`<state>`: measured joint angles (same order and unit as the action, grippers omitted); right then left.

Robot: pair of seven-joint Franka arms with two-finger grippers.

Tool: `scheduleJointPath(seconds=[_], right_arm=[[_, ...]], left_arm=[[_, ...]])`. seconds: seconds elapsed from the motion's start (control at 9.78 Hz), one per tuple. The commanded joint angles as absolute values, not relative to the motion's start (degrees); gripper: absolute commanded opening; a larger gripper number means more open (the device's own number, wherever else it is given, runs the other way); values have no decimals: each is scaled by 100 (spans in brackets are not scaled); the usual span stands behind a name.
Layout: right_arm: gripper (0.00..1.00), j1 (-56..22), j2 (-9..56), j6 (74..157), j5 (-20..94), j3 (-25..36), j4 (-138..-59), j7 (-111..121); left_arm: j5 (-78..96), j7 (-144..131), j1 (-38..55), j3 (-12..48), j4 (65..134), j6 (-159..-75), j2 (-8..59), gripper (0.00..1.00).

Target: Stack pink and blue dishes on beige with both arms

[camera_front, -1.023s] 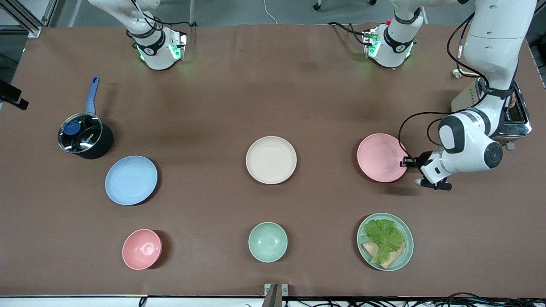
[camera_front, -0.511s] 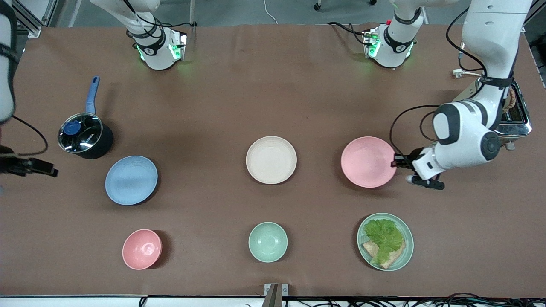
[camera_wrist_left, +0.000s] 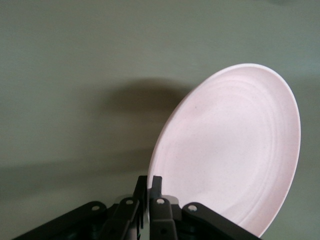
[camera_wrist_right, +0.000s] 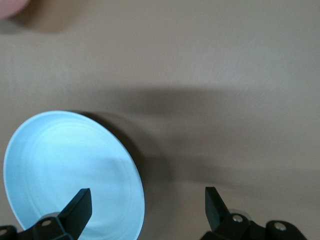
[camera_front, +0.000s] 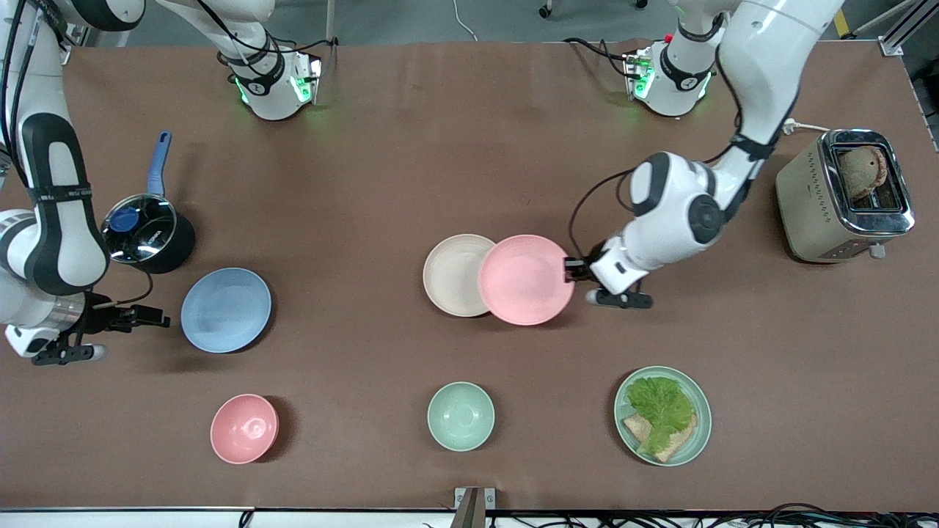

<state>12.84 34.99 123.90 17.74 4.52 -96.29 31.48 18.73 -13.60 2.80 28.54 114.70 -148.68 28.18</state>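
My gripper will stack the blue plate, which looks about as wide as the pink plate, so the blue plate should nearly hide the pink plate.
The pale pink plate hangs tilted over the table, and its edge overlaps the beige plate at the table's middle. My left gripper is shut on the pink plate's rim, on the side toward the left arm's end. The pale blue plate lies flat toward the right arm's end. My right gripper is open at the blue plate's outer edge. One finger is over the plate and the other is over bare table.
A lidded saucepan with a blue handle stands just farther back than the blue plate. Nearest the camera are a pink bowl, a green bowl and a green plate with lettuce and bread. A toaster stands at the left arm's end.
The left arm has carried the pink plate from its spot near the toaster across to the beige plate's edge. The right arm has swung in and brought its gripper to the blue plate.
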Motion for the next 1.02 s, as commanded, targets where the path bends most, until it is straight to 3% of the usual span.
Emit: scheduleJointPath(seconds=[0.0, 0.1, 0.41, 0.51, 0.61, 0.82, 0.92], right_arm=[[100, 1493, 3427, 12489, 2458, 369, -10070, 3576], [97, 1468, 3471, 12489, 2713, 378, -10124, 3655], [68, 1485, 3551, 12707, 2935, 378, -10405, 3683], [61, 1485, 3551, 12779, 2953, 369, -10476, 3674], [39, 1468, 3542, 12710, 2962, 378, -10477, 3656], [4, 1573, 3542, 12517, 3040, 378, -10477, 3595], [1, 1591, 3542, 12333, 3085, 378, -10424, 3595]], left_arm=[[1060, -2533, 237, 3312, 11286, -15161, 3347, 1], [533, -3149, 324, 3444, 11076, -15170, 3627, 1], [-858, -4497, 501, 3480, 10819, -15240, 4113, 2], [-879, -4552, 579, 3498, 10845, -15240, 4122, 8], [-879, -4692, 580, 3507, 10854, -15240, 4105, 34], [-914, -4808, 571, 3507, 10933, -15136, 3773, 100], [-923, -4764, 493, 3516, 11090, -14856, 3431, 100]])
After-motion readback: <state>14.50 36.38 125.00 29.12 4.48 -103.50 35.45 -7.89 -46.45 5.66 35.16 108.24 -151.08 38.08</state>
